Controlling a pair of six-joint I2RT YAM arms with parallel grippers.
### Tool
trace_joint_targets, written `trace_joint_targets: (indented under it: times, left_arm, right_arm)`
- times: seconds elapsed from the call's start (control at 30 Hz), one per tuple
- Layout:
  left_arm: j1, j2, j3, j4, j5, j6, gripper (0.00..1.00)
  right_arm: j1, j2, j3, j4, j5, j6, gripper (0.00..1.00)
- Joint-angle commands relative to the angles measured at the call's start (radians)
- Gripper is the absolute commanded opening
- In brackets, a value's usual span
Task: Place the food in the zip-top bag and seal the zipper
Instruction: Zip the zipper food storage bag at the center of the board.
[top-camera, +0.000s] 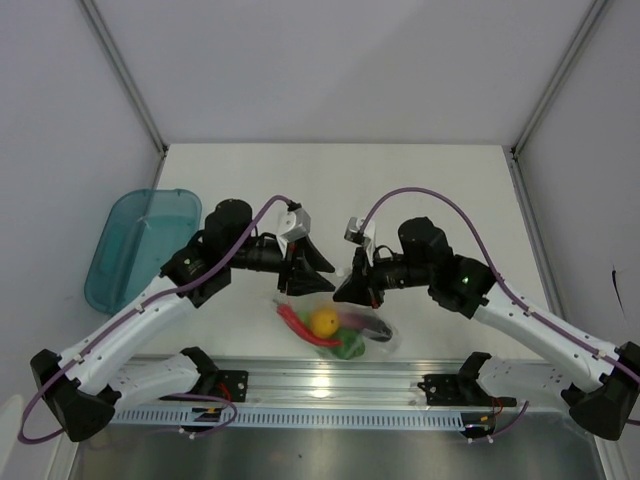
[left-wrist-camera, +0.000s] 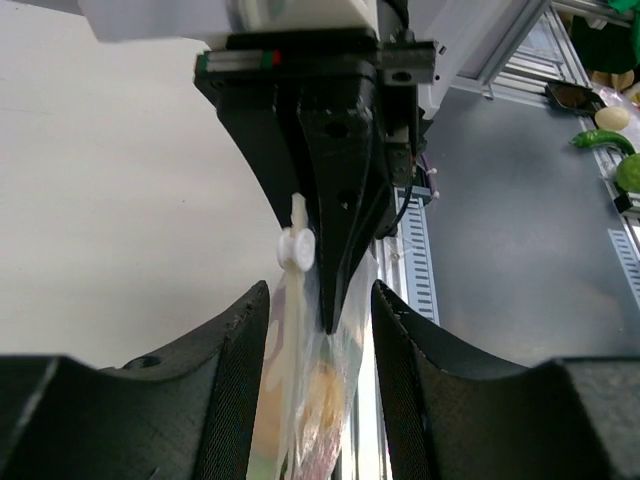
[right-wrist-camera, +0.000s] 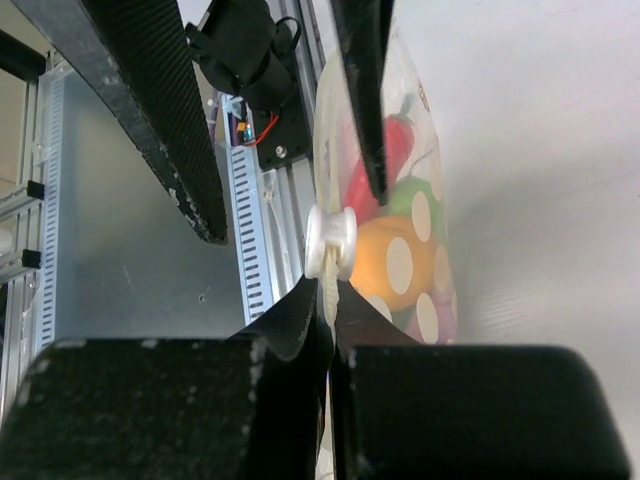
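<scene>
The white slider (left-wrist-camera: 297, 249) is beyond the ends of the left gripper's open fingers, so next the left gripper moves in around the slider (right-wrist-camera: 331, 243) and pinches it before it seals the zipper.
The clear dotted zip-top bag (top-camera: 340, 330) hangs upright between my grippers near the front edge. Inside it are a round yellow fruit (top-camera: 324, 321), red chili (top-camera: 295, 322), a green vegetable (top-camera: 350, 346) and the purple eggplant (top-camera: 376, 325). My right gripper (right-wrist-camera: 331, 312) is shut on the zipper strip (right-wrist-camera: 322, 150), right behind a white slider (right-wrist-camera: 330, 243). My left gripper (left-wrist-camera: 320, 295) is open, with its fingers (left-wrist-camera: 235, 370) on either side of the bag's top edge (left-wrist-camera: 300, 340) and not pressing it. The slider (left-wrist-camera: 295, 248) sits just beyond them. In the top view the left gripper (top-camera: 308, 268) and right gripper (top-camera: 350, 285) face each other.
A teal translucent tray (top-camera: 135, 245) lies at the left of the table. The aluminium rail (top-camera: 320, 385) with both arm bases runs along the front edge, just under the bag. White walls close in the table on three sides.
</scene>
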Motion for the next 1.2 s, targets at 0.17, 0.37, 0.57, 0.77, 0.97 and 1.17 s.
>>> trace_joint_targets:
  times: [0.17,0.37,0.57,0.77,0.97,1.17]
  left_arm:
    - [0.008,0.074,0.097,0.024,0.015,-0.072,0.41]
    - [0.008,0.126,0.133,-0.004,0.1,-0.079,0.33]
    - [0.01,0.129,0.124,0.011,0.204,-0.087,0.13]
    - [0.04,0.132,0.092,0.053,0.356,-0.128,0.19]
    - [0.044,0.144,0.086,0.048,0.364,-0.139,0.21]
    - [0.044,0.144,0.088,0.056,0.309,-0.15,0.31]
  right_arm:
    - [0.032,-0.026,0.003,0.032,0.028,0.004,0.0]
    - [0.057,-0.033,0.02,0.003,0.07,-0.022,0.0]
    - [0.071,-0.045,0.03,-0.008,0.117,-0.037,0.0]
    - [0.071,-0.062,0.04,-0.033,0.159,-0.057,0.0]
    - [0.072,-0.068,0.054,-0.045,0.163,-0.057,0.0]
    - [0.075,-0.062,0.057,-0.04,0.165,-0.053,0.0]
